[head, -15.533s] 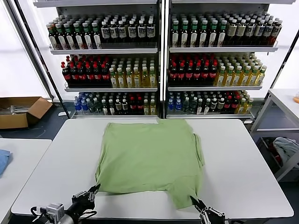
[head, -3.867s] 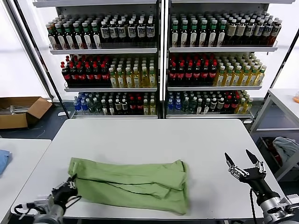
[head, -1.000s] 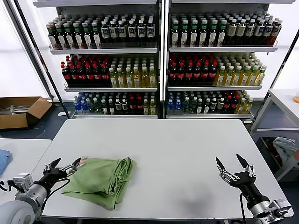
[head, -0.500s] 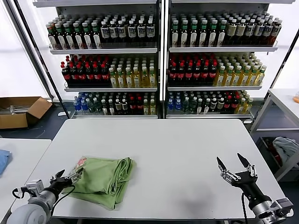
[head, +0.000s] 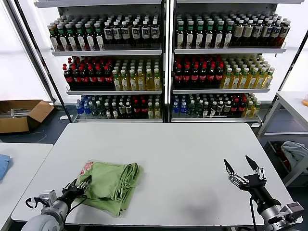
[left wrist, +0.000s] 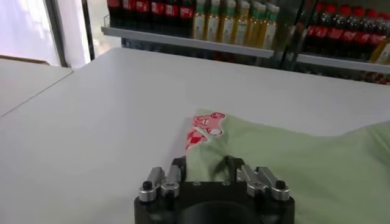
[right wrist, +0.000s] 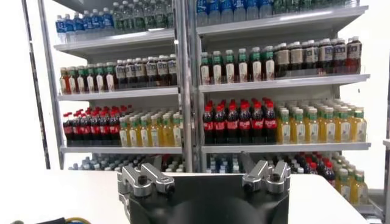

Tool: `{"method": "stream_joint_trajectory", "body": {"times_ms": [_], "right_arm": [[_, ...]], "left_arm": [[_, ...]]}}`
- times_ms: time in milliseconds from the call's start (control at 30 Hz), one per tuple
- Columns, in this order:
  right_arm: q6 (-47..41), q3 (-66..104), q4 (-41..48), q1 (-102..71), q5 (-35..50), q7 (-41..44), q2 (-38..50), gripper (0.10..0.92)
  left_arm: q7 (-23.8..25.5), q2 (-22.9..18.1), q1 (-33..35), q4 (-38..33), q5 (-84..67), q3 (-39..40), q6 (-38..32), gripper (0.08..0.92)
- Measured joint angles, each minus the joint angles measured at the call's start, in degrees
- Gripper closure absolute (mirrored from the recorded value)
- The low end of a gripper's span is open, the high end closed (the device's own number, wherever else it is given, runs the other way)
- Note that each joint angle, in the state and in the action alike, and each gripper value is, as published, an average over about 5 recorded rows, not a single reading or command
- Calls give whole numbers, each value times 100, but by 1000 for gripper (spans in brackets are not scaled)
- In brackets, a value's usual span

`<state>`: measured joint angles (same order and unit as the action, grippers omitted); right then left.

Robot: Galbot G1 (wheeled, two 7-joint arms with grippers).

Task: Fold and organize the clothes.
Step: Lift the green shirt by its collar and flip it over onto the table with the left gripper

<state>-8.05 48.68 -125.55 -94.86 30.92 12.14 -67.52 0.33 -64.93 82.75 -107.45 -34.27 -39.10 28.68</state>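
Observation:
My left gripper should swing the printed edge of the folded shirt over toward the table's middle to turn the shirt front up, because its red-and-white print lies mostly underneath.
A light green shirt lies folded into a small bundle on the left part of the white table. A red-and-white print shows at its left corner. My left gripper is at the bundle's near-left edge. In the left wrist view the left gripper has its fingers drawn in on the green fabric, just below the print. My right gripper hovers open over the table's right side, far from the shirt. In its own view the right gripper faces the shelves and holds nothing.
Shelves of bottles stand behind the table. A cardboard box sits on the floor at far left. A second table stands to the left, and a cart with cloth to the right.
My left gripper has come down to the shirt's near-left edge and its fingers have narrowed from wide open onto the fabric. The right gripper has risen, moved to the right and opened wide.

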Motion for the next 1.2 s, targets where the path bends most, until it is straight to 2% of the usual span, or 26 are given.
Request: {"method": "stream_joint_trajectory", "body": {"times_ms": [267, 400, 600, 767, 1200], "right_arm": [[1, -3, -12, -9, 5, 6, -25, 203], [1, -28, -15, 2, 1, 14, -53, 203], [0, -36, -40, 1, -1, 24, -81, 203], [3, -38, -44, 2, 6, 28, -87, 203], [6, -144, -68, 95, 12, 12, -117, 203]], "left_arm": [[20, -73, 66, -5, 36, -41, -81, 811], [-15, -145, 135, -66, 11, -129, -90, 884], [-115, -255, 252, -229, -96, -457, -47, 888], [-158, -184, 325, -323, -270, -998, -23, 888], [-225, 727, 349, -151, -712, -2607, 61, 888]]}}
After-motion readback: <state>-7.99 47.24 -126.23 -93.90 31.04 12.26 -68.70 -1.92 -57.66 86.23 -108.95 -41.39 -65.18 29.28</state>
